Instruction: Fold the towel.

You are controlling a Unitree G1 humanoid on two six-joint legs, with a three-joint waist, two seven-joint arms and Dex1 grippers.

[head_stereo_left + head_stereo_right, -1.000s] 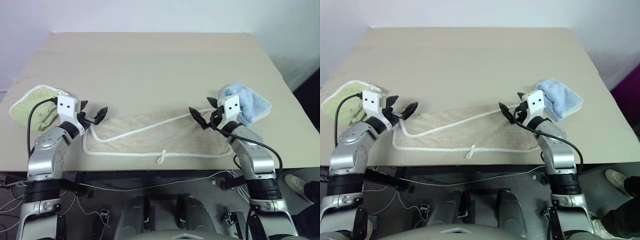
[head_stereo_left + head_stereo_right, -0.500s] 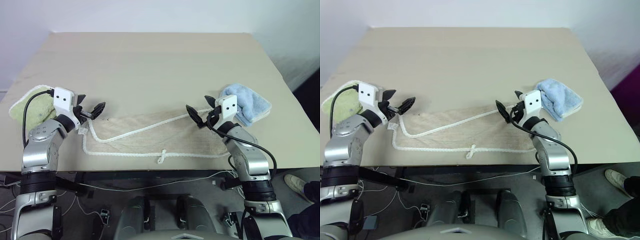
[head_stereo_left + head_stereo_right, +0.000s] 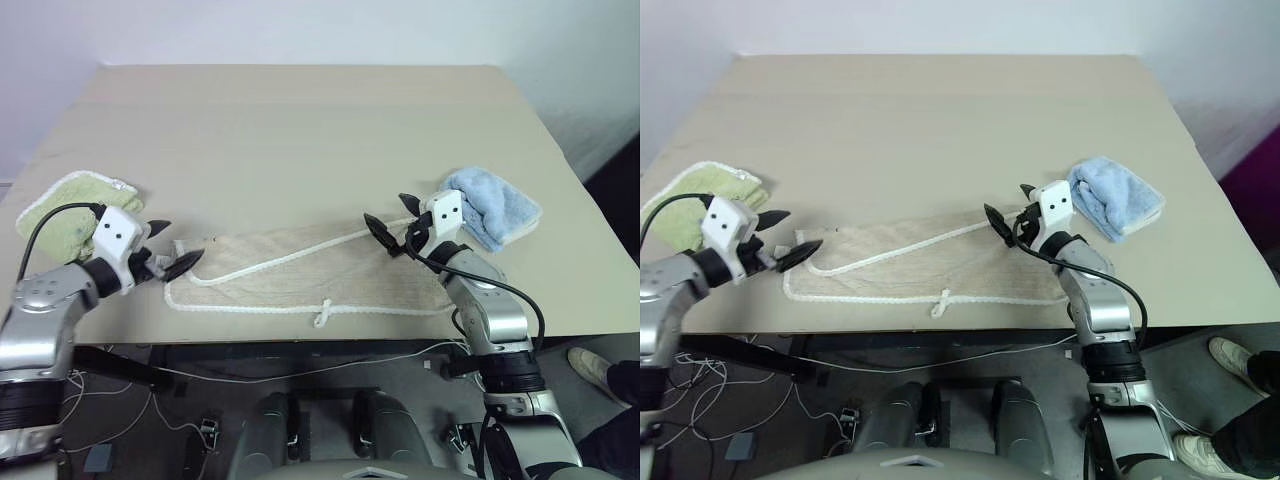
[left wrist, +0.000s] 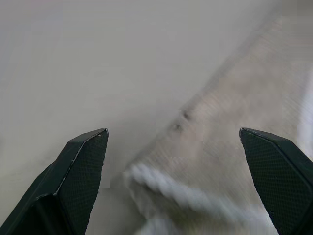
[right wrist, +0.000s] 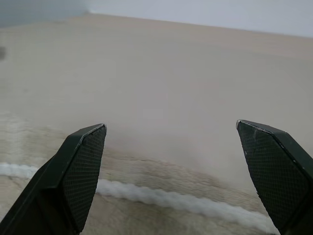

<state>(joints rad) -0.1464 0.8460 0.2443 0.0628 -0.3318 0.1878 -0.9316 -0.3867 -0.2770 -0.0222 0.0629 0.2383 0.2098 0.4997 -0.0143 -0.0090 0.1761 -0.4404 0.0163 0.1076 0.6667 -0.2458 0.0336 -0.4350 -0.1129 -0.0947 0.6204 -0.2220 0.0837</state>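
A corded towel edge (image 3: 290, 257) lies at a slant across the beige towel (image 3: 335, 275). I expect that edge to pull straight between my two grippers when I raise it by both ends.
The beige towel (image 3: 320, 275) lies flat along the table's near edge. A white corded trim runs round it and a small white loop (image 3: 322, 316) sits at its near side. One corded edge crosses it on a slant, so part is folded over. My left gripper (image 3: 177, 246) stands open at the towel's left end, and the left wrist view shows the corded corner (image 4: 186, 196) between its fingers (image 4: 78, 166). Over the towel's far right part my right gripper (image 3: 386, 213) is open, with the cord (image 5: 161, 196) beneath it. Neither holds anything.
A folded light green towel (image 3: 60, 215) lies at the table's left edge, just behind my left arm. A folded light blue towel (image 3: 495, 205) lies beside my right wrist. The tan table (image 3: 300, 130) stretches bare behind the towel.
My left gripper has drawn back toward the near left, from over the towel's left part to its end, and has rolled. The right gripper has hardly moved. Both stayed open.
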